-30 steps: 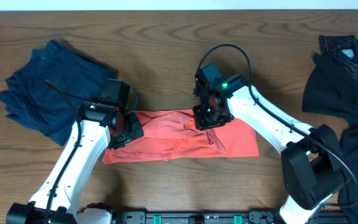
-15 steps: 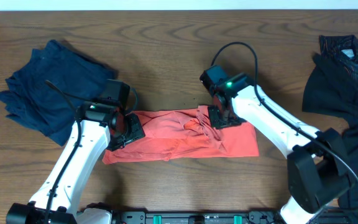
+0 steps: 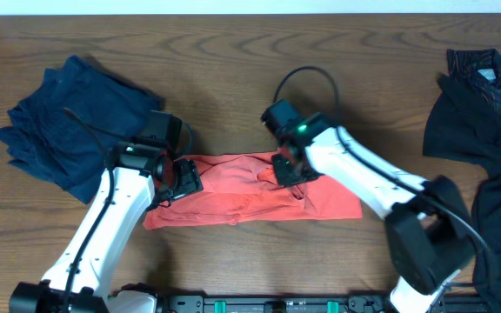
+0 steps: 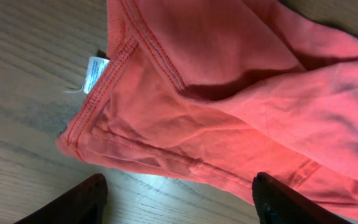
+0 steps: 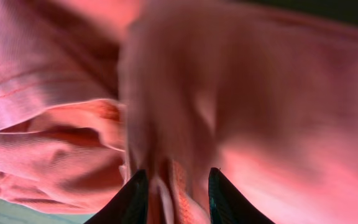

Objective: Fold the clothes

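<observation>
I expect the coral-red T-shirt (image 4: 160, 121) to sag and buckle around my left gripper when I lift it, as its hem end lies slack in loose overlapping folds (image 4: 207, 96).
The coral-red T-shirt (image 3: 233, 198) lies folded into a long strip on the table's middle. My left gripper (image 3: 179, 184) is at its left end, open and empty; in the left wrist view its fingers (image 4: 179, 184) straddle bare wood just off the shirt's hem (image 4: 229, 93), near a white label (image 4: 95, 73). My right gripper (image 3: 287, 169) is over the strip's upper middle, shut on a bunched fold of the shirt (image 5: 278, 112), which shows between the fingers (image 5: 178, 182). The chest lettering is hidden.
A dark navy garment (image 3: 68, 130) lies crumpled at the far left, close to my left arm. A black garment (image 3: 485, 113) is heaped at the right edge. Bare wood table (image 3: 216, 69) lies beyond the shirt.
My right gripper went right with the pinched fold, then came back left and a little nearer. The left arm has not moved.
</observation>
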Motion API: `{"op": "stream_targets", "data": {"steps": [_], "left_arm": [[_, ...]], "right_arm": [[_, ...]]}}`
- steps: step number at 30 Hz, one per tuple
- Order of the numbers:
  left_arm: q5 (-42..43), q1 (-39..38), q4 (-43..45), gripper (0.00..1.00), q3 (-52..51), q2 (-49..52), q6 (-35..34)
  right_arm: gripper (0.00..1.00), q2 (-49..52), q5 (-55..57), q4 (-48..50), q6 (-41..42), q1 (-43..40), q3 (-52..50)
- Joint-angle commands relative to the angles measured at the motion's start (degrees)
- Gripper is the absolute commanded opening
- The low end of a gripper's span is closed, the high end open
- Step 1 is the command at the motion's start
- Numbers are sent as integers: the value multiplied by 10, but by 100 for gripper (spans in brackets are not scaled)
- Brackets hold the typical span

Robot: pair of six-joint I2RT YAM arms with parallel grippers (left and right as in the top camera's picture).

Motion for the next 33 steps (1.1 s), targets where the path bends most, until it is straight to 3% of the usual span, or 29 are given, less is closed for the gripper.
{"op": "stream_targets", "data": {"steps": [1,15,28,30,33], "left_arm": [[-20,5,3,78,-2,31,27],[-20,98,90,79,-2,132,89],[29,98,102,82,-3,230,114],[29,98,102,77,-3,240,117],[33,97,101,53,-3,240,128]], "right_arm": [[31,36,-32,17,-5,21,-10],[33,60,-46,46,-5,33,-10],[33,60,-46,44,-5,33,-10],[33,60,-45,40,-5,33,-10],[31,59,-45,37,-5,31,-10]]}}
